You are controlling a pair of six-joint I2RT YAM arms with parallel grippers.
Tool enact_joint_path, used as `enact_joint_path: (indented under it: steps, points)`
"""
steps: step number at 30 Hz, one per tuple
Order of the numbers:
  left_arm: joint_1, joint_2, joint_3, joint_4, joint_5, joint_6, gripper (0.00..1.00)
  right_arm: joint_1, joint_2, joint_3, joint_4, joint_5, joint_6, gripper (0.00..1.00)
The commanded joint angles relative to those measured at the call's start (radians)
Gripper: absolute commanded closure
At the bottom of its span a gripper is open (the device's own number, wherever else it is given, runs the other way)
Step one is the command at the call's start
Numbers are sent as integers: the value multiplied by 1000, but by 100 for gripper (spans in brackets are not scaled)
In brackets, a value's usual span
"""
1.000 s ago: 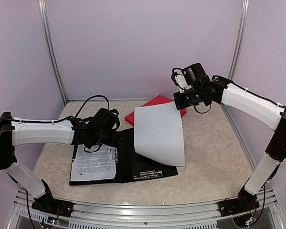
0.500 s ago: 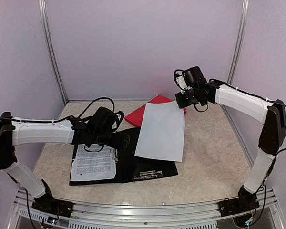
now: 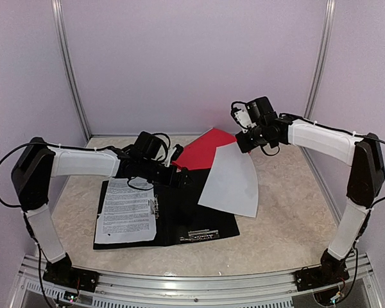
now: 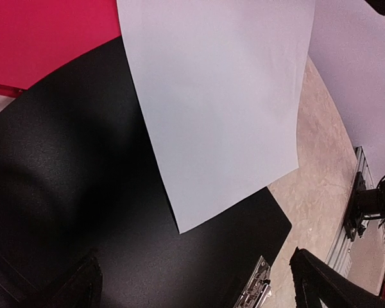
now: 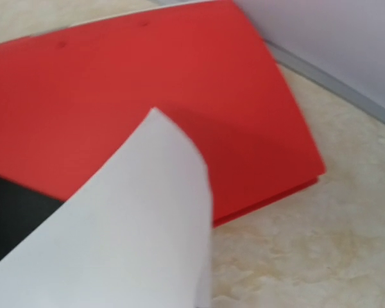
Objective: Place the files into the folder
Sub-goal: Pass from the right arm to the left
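Observation:
The blank white sheet lies at a slant past the black folder's edge [image 3: 236, 213], so my right gripper should lift the sheet so that my left gripper can take its free top corner [image 3: 218, 149].
My right gripper [image 3: 244, 139] is shut on the top edge of a blank white sheet [image 3: 231, 180], one of the files. The sheet hangs curved above the table and fills the lower left of the right wrist view [image 5: 128, 237], hiding the fingers there. The black folder [image 3: 186, 215] lies open on the table with a printed sheet [image 3: 125, 215] on its left half. My left gripper [image 3: 179, 174] is open just above the folder's middle. In the left wrist view its fingertips [image 4: 83, 289] frame the black cover [image 4: 83, 192], the metal clip [image 4: 257, 292] and the sheet's corner [image 4: 218, 96].
A red folder [image 3: 202, 151] lies flat behind the black one, also seen under the held sheet [image 5: 147, 83]. Lilac walls with metal posts close in the back and sides. Beige tabletop [image 3: 282, 205] shows to the right of the folder.
My left arm has stretched forward and right, over the folder's middle. The right gripper has carried the blank sheet to the right and tilted it, uncovering more of the red folder.

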Motion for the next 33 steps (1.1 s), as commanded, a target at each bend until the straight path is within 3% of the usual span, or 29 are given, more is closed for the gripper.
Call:
enact_joint_path:
  steps: [1,11,22,33]
  points:
    - [-2,65,65,24,111,-51,1,-7,-11,-38,44,-110,-46,100]
    - [-5,135,111,38,115,-129,1,-7,-57,-98,102,-368,-34,100]
    - [12,44,-22,110,14,-118,1,43,-148,-91,77,-551,3,100]
    - [45,-62,-177,332,21,141,1,103,-255,-24,-43,-559,17,100]
